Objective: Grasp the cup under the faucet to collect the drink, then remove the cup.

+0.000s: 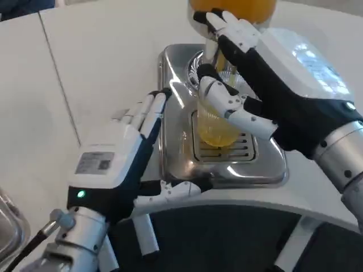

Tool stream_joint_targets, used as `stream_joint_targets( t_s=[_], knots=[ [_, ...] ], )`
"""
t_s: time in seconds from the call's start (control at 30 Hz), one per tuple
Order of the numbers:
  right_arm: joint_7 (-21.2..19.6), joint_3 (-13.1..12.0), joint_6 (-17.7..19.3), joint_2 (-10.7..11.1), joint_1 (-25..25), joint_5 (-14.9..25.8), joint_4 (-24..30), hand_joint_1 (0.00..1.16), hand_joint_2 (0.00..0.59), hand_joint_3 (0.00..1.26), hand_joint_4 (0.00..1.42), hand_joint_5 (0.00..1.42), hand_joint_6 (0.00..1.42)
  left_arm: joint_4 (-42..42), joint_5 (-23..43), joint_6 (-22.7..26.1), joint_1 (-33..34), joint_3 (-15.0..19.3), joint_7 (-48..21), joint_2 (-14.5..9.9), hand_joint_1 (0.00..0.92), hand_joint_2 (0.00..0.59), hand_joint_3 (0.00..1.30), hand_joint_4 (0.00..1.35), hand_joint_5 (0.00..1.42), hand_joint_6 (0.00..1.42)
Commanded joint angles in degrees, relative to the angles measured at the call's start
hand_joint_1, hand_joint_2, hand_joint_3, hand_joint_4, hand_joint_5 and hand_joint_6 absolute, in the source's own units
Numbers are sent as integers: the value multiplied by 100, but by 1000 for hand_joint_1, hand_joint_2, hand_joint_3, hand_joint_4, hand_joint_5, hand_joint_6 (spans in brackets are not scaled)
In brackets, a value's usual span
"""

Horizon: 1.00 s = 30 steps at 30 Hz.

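Observation:
My gripper will carry the cup off the drip tray, and the yellow drink (218,131) should stay well inside the cup, because the cup's clear side (238,83) shows above the drink.
A clear plastic cup (214,129), partly filled with yellow drink, stands on the slotted drip tray (238,152) of a chrome dispenser base (176,73). The faucet above it is mostly hidden. My right hand (255,79) is at the faucet, above the cup: its thumb (229,105) lies over the cup, and its fingers (229,28) reach past the cup's far side, up by the orange tank (232,8). My left hand (127,153) lies open at the base's left edge with its fingers straight along the chrome side, holding nothing.
The dispenser stands at the table's near middle. White table surface (96,62) stretches to the left and behind. A white curved table edge (227,221) runs along the front. A metal object (8,226) sits at the far left edge.

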<state>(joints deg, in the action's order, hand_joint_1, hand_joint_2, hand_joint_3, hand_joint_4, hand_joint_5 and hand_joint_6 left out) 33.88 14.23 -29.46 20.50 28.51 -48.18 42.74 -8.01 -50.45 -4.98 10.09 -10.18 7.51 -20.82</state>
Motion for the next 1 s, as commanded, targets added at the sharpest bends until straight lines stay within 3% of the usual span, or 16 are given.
stream_joint_targets(
  t_s=[0.03,0.23,0.37,0.63,0.73,0.83,1.0],
  knots=[
    [144,-73,-98,-18,-267,-66,31,0,570,44,0,0,0,220,-67,83,232,-164,50,72,124,55,0,0,96,141],
    [-93,-301,-165,-223,-642,-127,263,0,584,22,0,0,0,300,-48,130,318,-291,40,65,144,52,0,0,104,143],
    [-394,-393,-310,-526,-1019,-565,491,5,586,17,0,0,0,294,-52,104,307,-339,51,41,145,52,0,0,105,143],
    [-393,-460,-553,-1082,-1108,-1195,601,18,586,0,0,0,0,287,-34,96,271,-340,44,-16,146,52,0,0,105,143],
    [-569,-589,-664,-1443,-1129,-1105,693,79,586,0,0,0,0,270,-33,98,237,-339,48,-43,146,52,0,0,105,143],
    [-908,-812,-593,-1840,-1218,-590,788,91,586,0,0,0,0,253,-40,89,208,-334,60,-74,146,52,0,0,105,143],
    [-1064,-896,-593,-2067,-1366,-155,912,97,586,0,0,0,0,243,-47,96,190,-342,86,-78,146,52,0,0,105,143]
  ],
)
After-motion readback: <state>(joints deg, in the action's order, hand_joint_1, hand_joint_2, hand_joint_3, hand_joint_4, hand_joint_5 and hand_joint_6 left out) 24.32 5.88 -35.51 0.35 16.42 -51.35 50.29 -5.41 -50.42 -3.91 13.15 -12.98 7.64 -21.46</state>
